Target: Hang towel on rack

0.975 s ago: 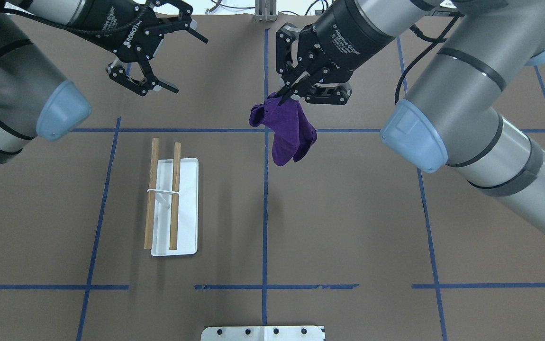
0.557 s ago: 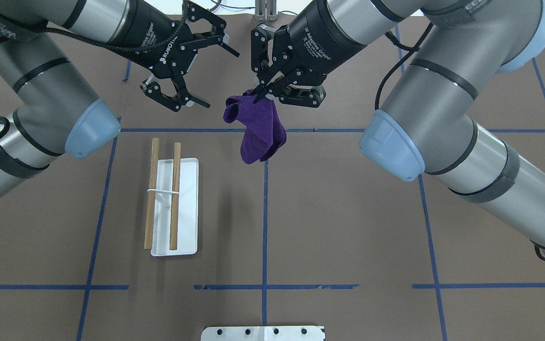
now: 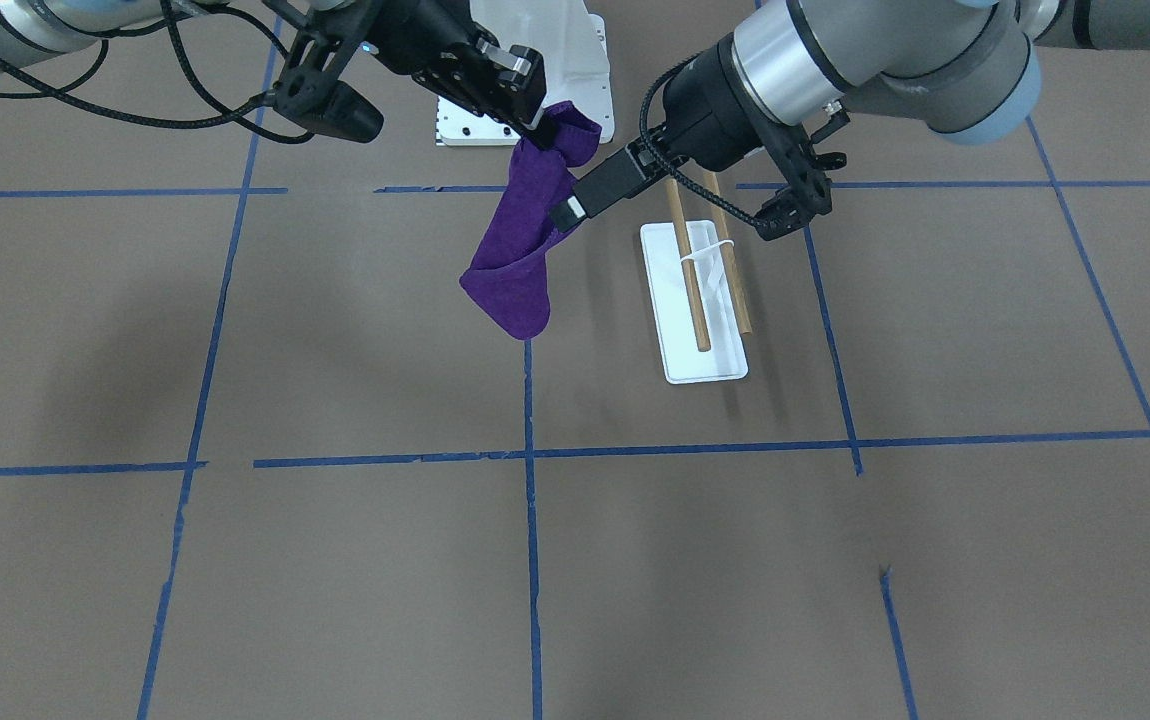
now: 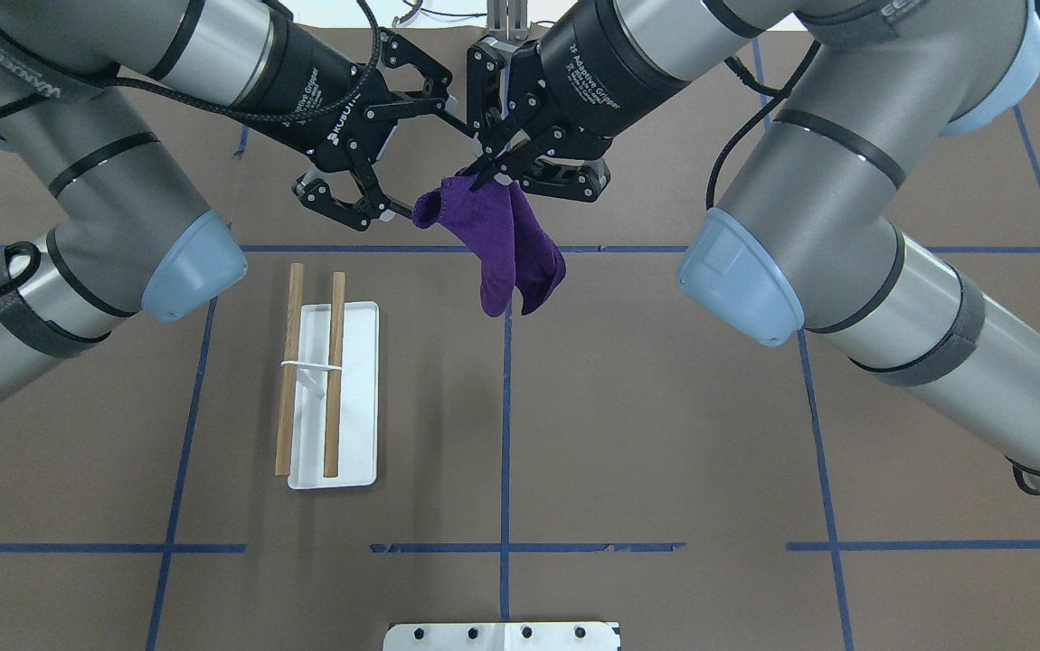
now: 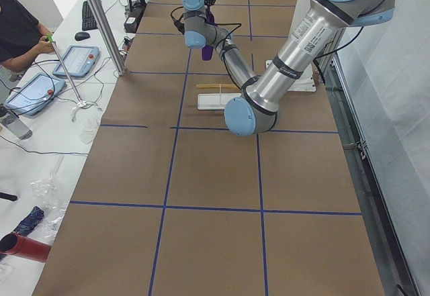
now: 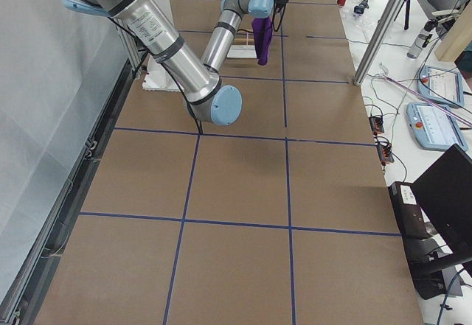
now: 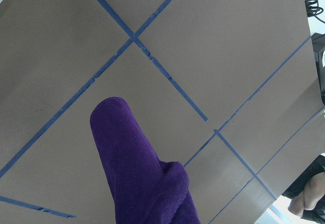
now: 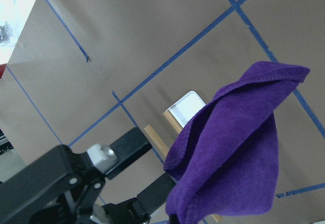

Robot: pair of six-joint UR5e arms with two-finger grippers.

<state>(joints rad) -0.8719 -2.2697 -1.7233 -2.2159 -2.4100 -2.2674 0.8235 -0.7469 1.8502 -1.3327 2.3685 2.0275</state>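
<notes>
The purple towel (image 3: 534, 216) is hanging in a narrow, limp bunch (image 3: 513, 283), so I expect it to stay bunched as it folds over the wooden dowels when I carry it across the rack.
The purple towel (image 4: 506, 244) hangs bunched in the air from my right gripper (image 4: 486, 174), which is shut on its top edge. My left gripper (image 4: 430, 172) is open, its jaws on either side of the towel's upper left corner. In the front view one left fingertip (image 3: 569, 212) overlaps the towel (image 3: 520, 250). The rack (image 4: 353, 407), a white base with two wooden dowels (image 4: 335, 371), stands on the table left of centre, below and apart from the towel. The towel also shows in the left wrist view (image 7: 132, 163) and the right wrist view (image 8: 233, 148).
A white bolted pedestal (image 4: 502, 636) sits at the near table edge. Blue tape lines (image 4: 505, 434) cross the brown table cover. An operator (image 5: 17, 27) sits at a side table with tablets beyond the table's far side.
My right gripper carried the towel left toward the table's centre line. My left gripper moved right and now has its open jaws at the towel's corner.
</notes>
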